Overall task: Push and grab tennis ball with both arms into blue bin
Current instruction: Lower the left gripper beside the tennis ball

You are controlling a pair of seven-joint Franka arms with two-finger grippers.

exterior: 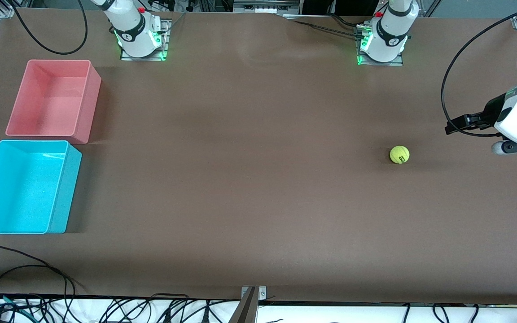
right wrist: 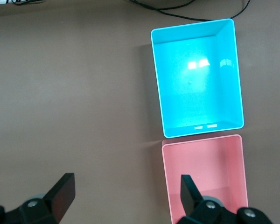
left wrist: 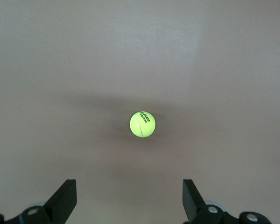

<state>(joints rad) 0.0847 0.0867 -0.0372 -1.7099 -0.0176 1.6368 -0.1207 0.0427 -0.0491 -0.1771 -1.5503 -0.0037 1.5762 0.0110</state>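
Note:
My gripper will push the tennis ball (exterior: 399, 154), and the ball should keep rolling by itself toward the blue bin, because the brown table (exterior: 238, 169) between them is clear.
The tennis ball (exterior: 399, 154) lies alone on the brown table toward the left arm's end. My left gripper (left wrist: 129, 183) is open, its two fingers spread wide, and the ball (left wrist: 142, 124) rests on the table a short way ahead of the gap, untouched. The left arm's wrist (exterior: 516, 119) hangs at the table's end beside the ball. The blue bin (exterior: 66, 188) stands empty at the right arm's end. My right gripper (right wrist: 126, 181) is open and holds nothing, high above the table beside the pink bin, looking down on the blue bin (right wrist: 196, 88).
An empty pink bin (exterior: 89, 103) stands right beside the blue bin, farther from the front camera; the right wrist view shows it too (right wrist: 205, 177). Both arm bases (exterior: 139, 36) (exterior: 382, 42) are bolted along the table's edge farthest from the camera. Cables (exterior: 20, 269) trail along the nearest edge.

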